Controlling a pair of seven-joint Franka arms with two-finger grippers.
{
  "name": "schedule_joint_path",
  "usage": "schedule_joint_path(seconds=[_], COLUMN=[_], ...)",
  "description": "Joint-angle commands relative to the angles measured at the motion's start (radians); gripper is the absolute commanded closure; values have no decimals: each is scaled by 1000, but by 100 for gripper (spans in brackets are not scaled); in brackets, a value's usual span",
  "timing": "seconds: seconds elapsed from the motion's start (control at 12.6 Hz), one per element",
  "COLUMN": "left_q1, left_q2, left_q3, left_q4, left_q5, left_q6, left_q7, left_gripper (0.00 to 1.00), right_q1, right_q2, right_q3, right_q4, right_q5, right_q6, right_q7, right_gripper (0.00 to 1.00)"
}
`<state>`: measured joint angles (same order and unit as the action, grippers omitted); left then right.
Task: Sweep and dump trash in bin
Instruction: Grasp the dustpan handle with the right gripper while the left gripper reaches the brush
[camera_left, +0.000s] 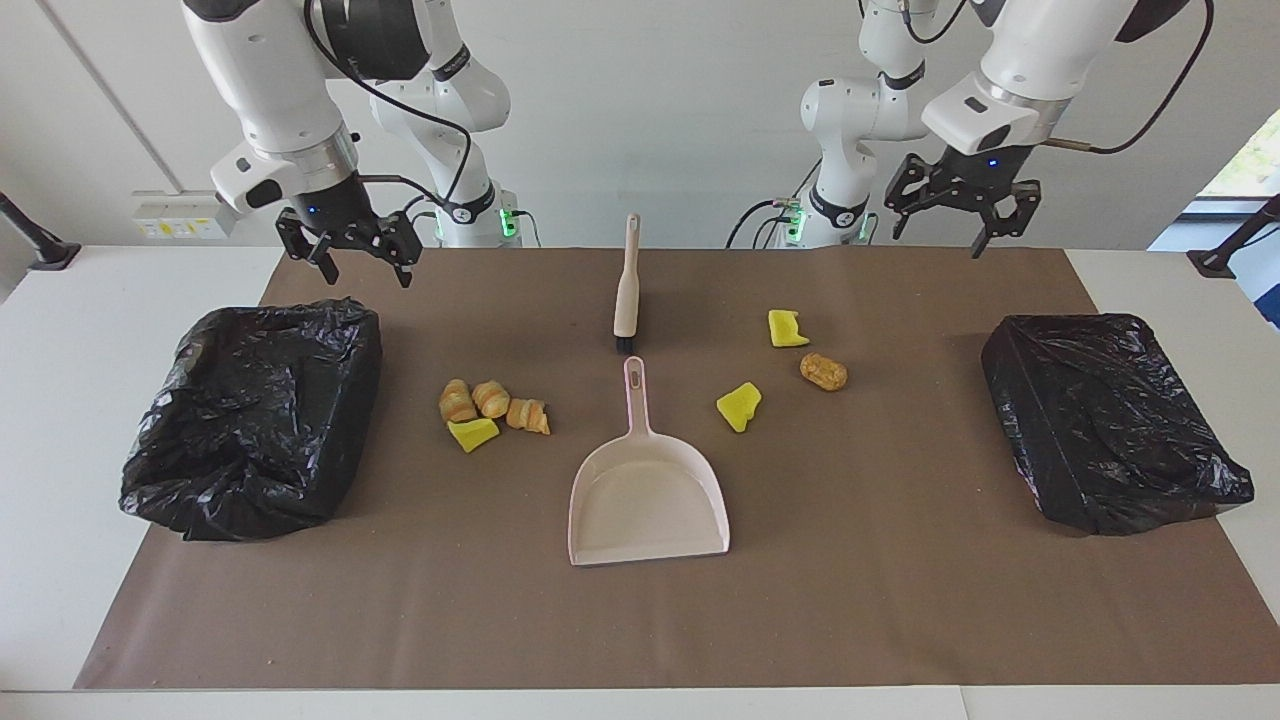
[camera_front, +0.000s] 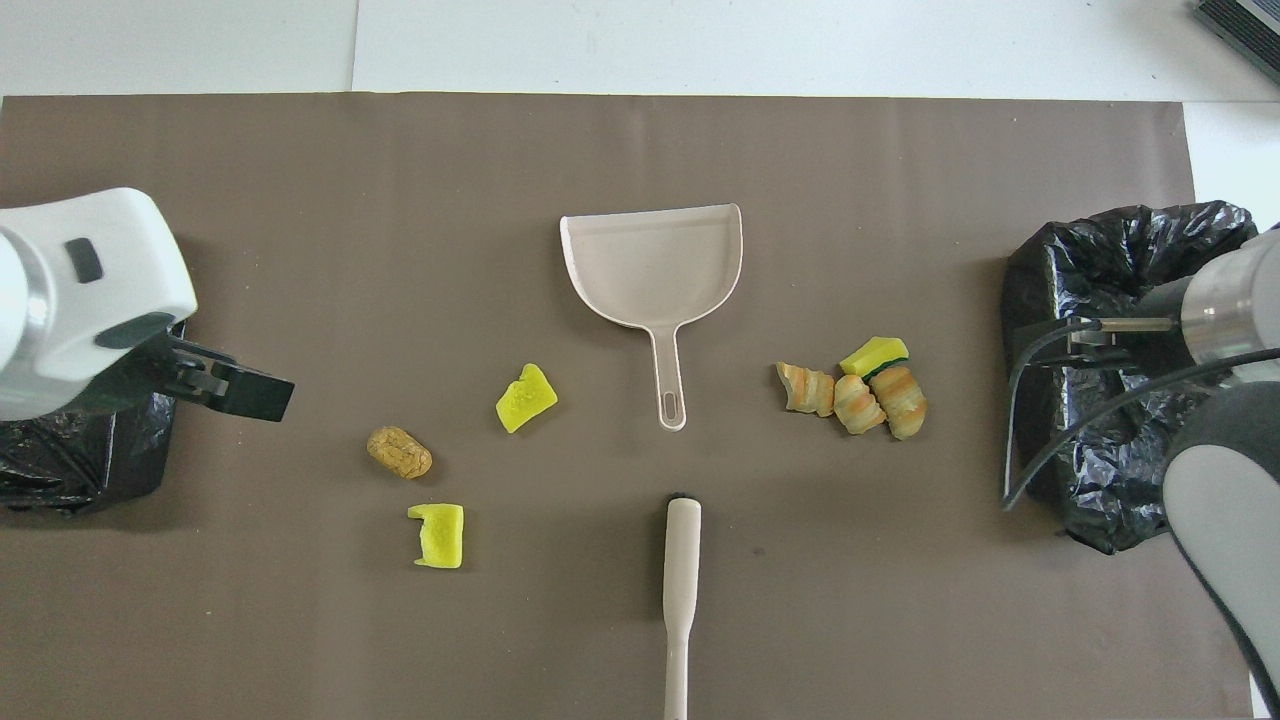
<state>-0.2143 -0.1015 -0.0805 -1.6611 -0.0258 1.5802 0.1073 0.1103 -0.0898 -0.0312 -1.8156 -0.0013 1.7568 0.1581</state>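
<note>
The brush handle's thin end points toward the robots, clear of the dustpan; my open left gripper continues there, then closes.
The trash lies on the brown mat in two groups. Three striped croissant pieces and a yellow wedge lie toward the right arm's end. Two yellow wedges and a brown bun lie toward the left arm's end. One black-bagged bin stands at the right arm's end, another bin at the left arm's. My right gripper hangs open over its bin's edge. My left gripper hangs open over the mat beside the other bin.
A pale pink dustpan lies mid-mat, its handle pointing toward the robots. The beige-handled brush lies in line with it, nearer the robots. White table surrounds the mat.
</note>
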Motion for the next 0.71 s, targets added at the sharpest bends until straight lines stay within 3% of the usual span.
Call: schedule_joint_path(seconds=[0.0, 0.32, 0.64], left_q1=[-143, -342, -520], left_q2=[-69, -118, -161], left_q3=[15, 15, 15], left_q4=[-191, -441, -632], left_q5=[-8, -34, -46], left_q6=[127, 361, 467], left_q7=[-142, -325, -461], left_gripper=[0, 0, 0], right_q1=[78, 199, 239], right_q2=[19, 132, 232], right_q3=[5, 7, 7], right_q4=[-62, -59, -21], right_q5=[9, 9, 20], right_q6=[110, 234, 312], right_q7=[111, 138, 195], right_gripper=[0, 0, 0])
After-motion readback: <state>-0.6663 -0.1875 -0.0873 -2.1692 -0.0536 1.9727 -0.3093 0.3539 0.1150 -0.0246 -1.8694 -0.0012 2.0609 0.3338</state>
